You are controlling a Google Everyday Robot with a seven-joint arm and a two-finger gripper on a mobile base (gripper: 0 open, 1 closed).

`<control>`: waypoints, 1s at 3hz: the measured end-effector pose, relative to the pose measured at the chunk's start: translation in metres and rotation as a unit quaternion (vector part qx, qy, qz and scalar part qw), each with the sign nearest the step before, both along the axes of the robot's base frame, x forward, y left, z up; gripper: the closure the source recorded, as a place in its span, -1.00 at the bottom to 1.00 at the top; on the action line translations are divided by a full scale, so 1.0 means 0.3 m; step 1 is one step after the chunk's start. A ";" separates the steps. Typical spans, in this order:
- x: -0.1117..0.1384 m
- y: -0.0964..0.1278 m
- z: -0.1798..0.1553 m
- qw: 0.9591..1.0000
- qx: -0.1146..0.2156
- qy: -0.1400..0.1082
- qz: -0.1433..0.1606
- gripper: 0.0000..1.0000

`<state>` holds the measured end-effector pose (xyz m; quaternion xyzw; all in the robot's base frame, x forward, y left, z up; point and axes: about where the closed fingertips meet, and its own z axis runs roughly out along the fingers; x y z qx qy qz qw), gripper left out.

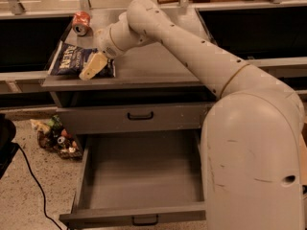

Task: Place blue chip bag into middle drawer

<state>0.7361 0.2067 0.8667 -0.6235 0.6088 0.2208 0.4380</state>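
The blue chip bag's outer edge (55,58) is straight beyond the robot's gripper, so the bag (74,62) will stay in its broad shape and tilt when the gripper lifts it.
The blue chip bag (72,60) lies flat on the grey countertop at the left, white lettering up. My gripper (92,66) sits over the bag's right part, its pale fingers (96,63) resting on or just above the foil. The middle drawer (141,176) is pulled fully open below, a grey tray with a flat bare bottom and a small black handle (145,220) on its front. My arm reaches from the lower right across the counter to the bag.
A red can (81,23) lies on the counter behind the bag. The upper drawer (140,115) is shut. A heap of snack packets (56,138) lies on the floor to the left, beside a black cable (29,171).
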 end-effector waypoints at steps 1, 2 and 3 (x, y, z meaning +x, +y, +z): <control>-0.008 0.006 -0.032 1.000 -0.001 0.026 0.003 -1.00; 0.005 0.012 -0.057 0.999 -0.004 0.044 0.000 -0.62; 0.017 0.013 -0.058 0.998 0.017 0.053 -0.002 -0.15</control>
